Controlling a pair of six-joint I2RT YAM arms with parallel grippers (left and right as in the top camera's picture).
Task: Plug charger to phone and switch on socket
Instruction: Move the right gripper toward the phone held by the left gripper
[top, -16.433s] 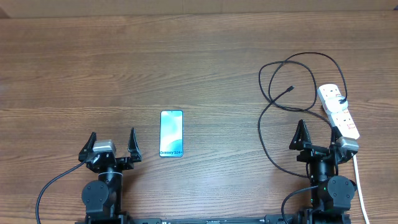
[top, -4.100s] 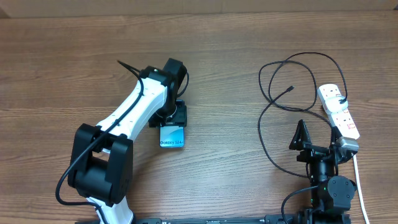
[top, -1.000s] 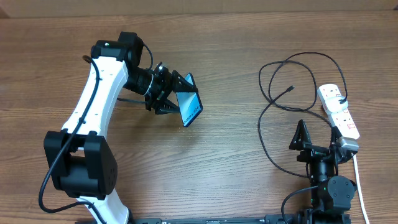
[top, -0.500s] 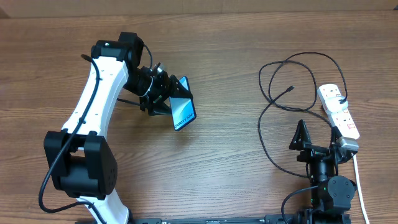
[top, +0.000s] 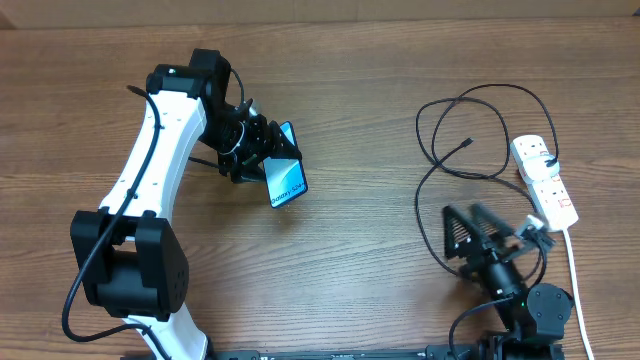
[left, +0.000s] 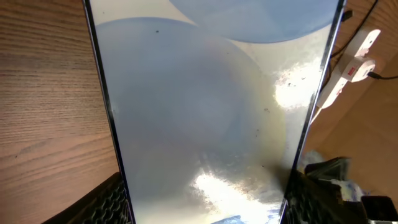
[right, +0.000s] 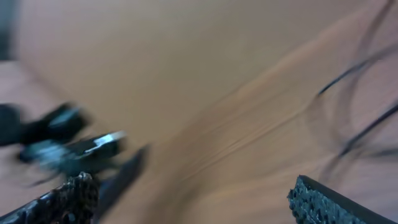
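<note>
The phone is at a slant in the left gripper (top: 284, 172), and its lower end is free. The robot's right gripper should come across and take hold of that end (top: 289, 197) before it goes for the cable.
My left gripper (top: 262, 158) is shut on the phone (top: 286, 179) and holds it tilted above the table at left centre. In the left wrist view the phone's light blue-white screen (left: 205, 106) fills the frame between my two fingers. The black charger cable (top: 440, 150) lies looped on the table at right, its small plug tip (top: 467, 143) free. The white socket strip (top: 545, 178) with red switches lies at far right and also shows in the left wrist view (left: 351, 62). My right gripper (top: 478, 232) is open and empty, well above the table at right, blurred in its own view (right: 193, 193).
The socket's white cord (top: 575, 270) runs to the front edge at right. The brown wooden table (top: 380, 250) spans the whole view. The left arm's white links (top: 165, 150) reach over the left half.
My left gripper has drawn the phone slightly left and turned it. My right gripper has swung down and to the left from its rest pose, blurring its view.
</note>
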